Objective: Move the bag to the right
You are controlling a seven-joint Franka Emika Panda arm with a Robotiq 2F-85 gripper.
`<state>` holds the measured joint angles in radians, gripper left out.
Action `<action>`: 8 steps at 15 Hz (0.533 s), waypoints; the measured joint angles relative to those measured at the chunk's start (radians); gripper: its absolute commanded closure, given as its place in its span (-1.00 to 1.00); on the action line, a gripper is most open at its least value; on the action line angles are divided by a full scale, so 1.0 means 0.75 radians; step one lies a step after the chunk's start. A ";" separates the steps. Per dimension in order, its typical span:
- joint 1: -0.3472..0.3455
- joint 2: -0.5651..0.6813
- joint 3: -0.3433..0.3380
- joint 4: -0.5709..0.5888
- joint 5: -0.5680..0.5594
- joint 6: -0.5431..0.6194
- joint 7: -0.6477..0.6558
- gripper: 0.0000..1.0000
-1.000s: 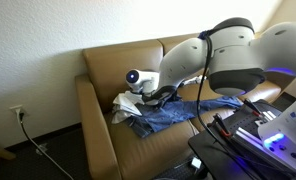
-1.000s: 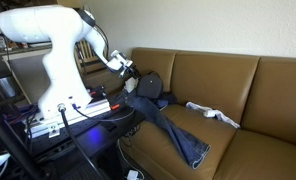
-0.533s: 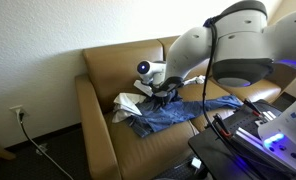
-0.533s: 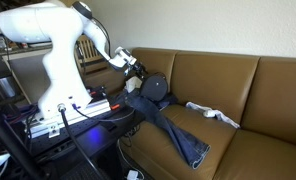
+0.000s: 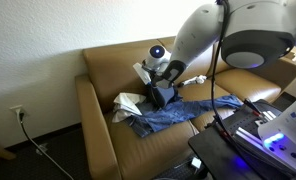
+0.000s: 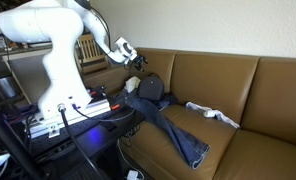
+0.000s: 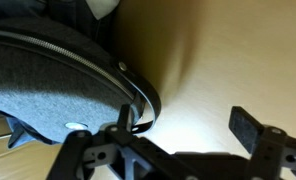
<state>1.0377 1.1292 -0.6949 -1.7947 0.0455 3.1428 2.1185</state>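
The bag is beside my open gripper, which straddles only tan sofa (image 7: 200,98), so next I will move down toward the bag, and after that I will rise without it and leave it on the sofa.
The bag (image 6: 151,88) is a dark grey rounded soft pouch on the tan sofa seat, resting on one end of the jeans. In an exterior view the bag (image 5: 159,98) lies just below my gripper (image 5: 158,84). My gripper (image 6: 139,64) hangs a little above the bag and beside it, near the sofa back. In the wrist view the bag (image 7: 58,90) fills the left side, grey fabric with a black zipper rim. My gripper (image 7: 186,126) is open with only tan sofa between its fingers. The left fingertip (image 7: 123,122) is close to the bag's rim.
Long blue jeans (image 6: 176,128) stretch across the seat toward its front edge. A crumpled white cloth (image 6: 214,115) lies on the seat, seen also as the white cloth (image 5: 124,103). The sofa back (image 6: 208,75) rises close behind. A robot base with cables (image 6: 68,105) stands beside the sofa.
The arm has lifted and swung along the sofa back, carrying the open gripper up and away from the bag's top. The bag has shifted and tipped a little; the jeans and cloth have not moved.
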 measured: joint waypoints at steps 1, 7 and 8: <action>-0.014 -0.033 0.012 -0.047 0.040 0.086 -0.011 -1.00; -0.117 -0.148 0.139 -0.165 0.231 0.291 -0.218 -1.00; -0.112 -0.140 0.143 -0.159 0.266 0.288 -0.246 -1.00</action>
<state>0.9536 1.0244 -0.5876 -1.9140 0.2453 3.3588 1.9341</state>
